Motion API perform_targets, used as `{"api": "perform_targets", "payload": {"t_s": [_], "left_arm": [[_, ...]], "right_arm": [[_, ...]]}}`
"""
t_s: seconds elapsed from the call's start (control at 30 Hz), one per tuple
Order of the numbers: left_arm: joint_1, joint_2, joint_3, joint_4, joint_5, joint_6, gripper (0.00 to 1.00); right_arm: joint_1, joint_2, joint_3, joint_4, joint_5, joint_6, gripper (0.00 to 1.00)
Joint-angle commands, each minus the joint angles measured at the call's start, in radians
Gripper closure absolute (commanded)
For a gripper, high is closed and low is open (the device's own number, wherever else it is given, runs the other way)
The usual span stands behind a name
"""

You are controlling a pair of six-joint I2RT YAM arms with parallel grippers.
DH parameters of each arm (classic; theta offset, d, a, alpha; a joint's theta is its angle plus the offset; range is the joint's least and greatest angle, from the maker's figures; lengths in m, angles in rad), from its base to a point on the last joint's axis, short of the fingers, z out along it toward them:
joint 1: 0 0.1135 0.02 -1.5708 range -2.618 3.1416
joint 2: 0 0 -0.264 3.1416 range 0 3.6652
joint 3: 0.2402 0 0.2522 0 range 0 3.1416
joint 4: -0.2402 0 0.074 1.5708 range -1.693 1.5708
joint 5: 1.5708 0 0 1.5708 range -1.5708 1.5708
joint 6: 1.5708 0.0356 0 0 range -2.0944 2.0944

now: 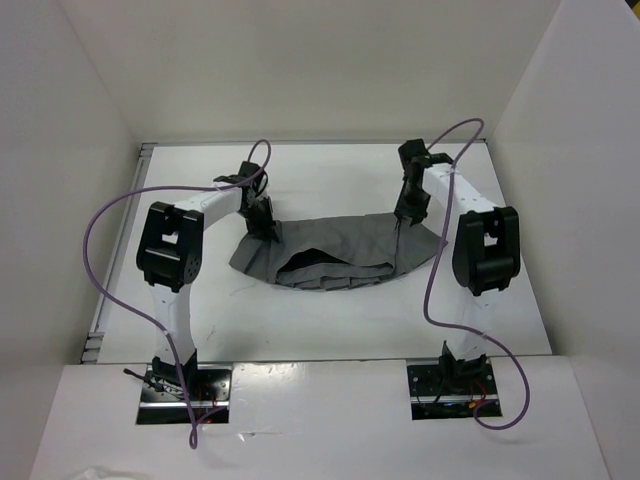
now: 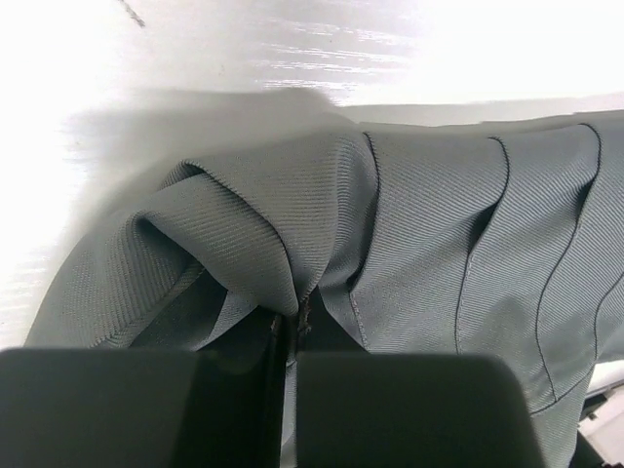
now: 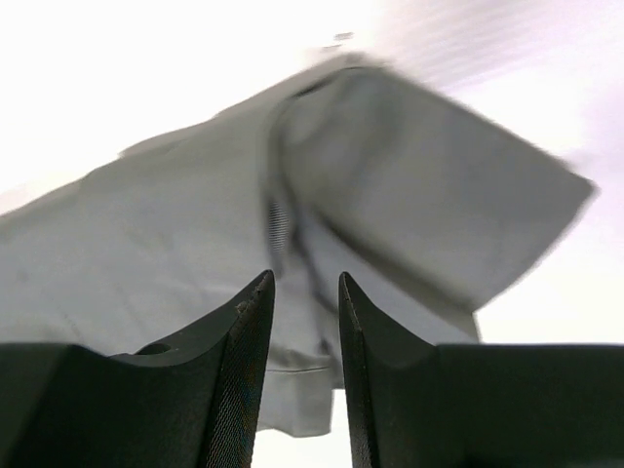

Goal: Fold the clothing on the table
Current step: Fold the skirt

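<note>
The skirt's top layer gapes open at its middle [image 1: 314, 259]. I should open my left gripper and use my right gripper to pull that layer's curved edge [image 1: 312, 249] flat.
The clothing [image 1: 335, 250], a grey pleated skirt, lies bunched in a curved band across the middle of the white table [image 1: 330, 180]. At the skirt's left end, my left gripper [image 1: 264, 226] is down on the cloth. In the left wrist view that gripper [image 2: 288, 336] is shut on a raised fold of the skirt [image 2: 429, 244], with pleats running off to the right. My right gripper [image 1: 403, 226] hangs over the skirt's right end. The right wrist view shows this gripper [image 3: 304, 285] open, with the blurred cloth [image 3: 175, 253] below and nothing between the fingers.
White walls [image 1: 70, 150] enclose the table on the left, back and right. Purple cables [image 1: 100, 215] loop from both arms. A metal strip [image 1: 98, 325] runs along the table's left edge. The arm bases [image 1: 185, 385] sit at the near edge.
</note>
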Motion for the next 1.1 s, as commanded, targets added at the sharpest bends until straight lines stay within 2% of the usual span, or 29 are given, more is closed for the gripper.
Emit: {"api": "perform_targets", "payload": {"t_s": [0.0,0.13,0.2,0.23,0.33,0.7,0.8,0.97,1.07], "left_arm": [[-0.004,-0.026,0.015,0.004,0.026,-0.010,1.00],[-0.004,-0.052,0.035,-0.006,0.061,-0.010,0.98],[-0.004,-0.052,0.035,-0.017,0.062,-0.010,0.92],[-0.004,-0.052,0.035,-0.017,0.071,0.000,0.83],[-0.004,-0.052,0.035,-0.017,0.080,0.000,0.68],[0.005,-0.052,0.074,-0.026,0.114,0.020,0.68],[0.005,-0.062,0.086,-0.045,0.123,0.029,0.57],[0.005,-0.062,0.115,-0.054,0.114,0.038,0.59],[0.005,-0.053,0.124,-0.054,0.114,0.038,0.85]], "right_arm": [[-0.050,-0.064,-0.048,-0.005,0.052,0.041,0.62],[-0.089,-0.050,-0.094,0.004,0.031,0.061,0.62],[-0.089,-0.036,-0.094,0.005,0.031,0.061,0.62],[-0.089,-0.021,-0.094,0.005,0.017,0.061,0.62],[-0.089,0.002,-0.094,0.028,-0.013,0.061,0.62],[-0.089,0.085,-0.103,0.066,-0.081,0.052,0.62],[-0.089,0.096,-0.112,0.066,-0.090,0.052,0.62],[-0.089,0.106,-0.123,0.066,-0.090,0.052,0.62],[-0.089,0.116,-0.123,0.066,-0.090,0.052,0.62]]}}
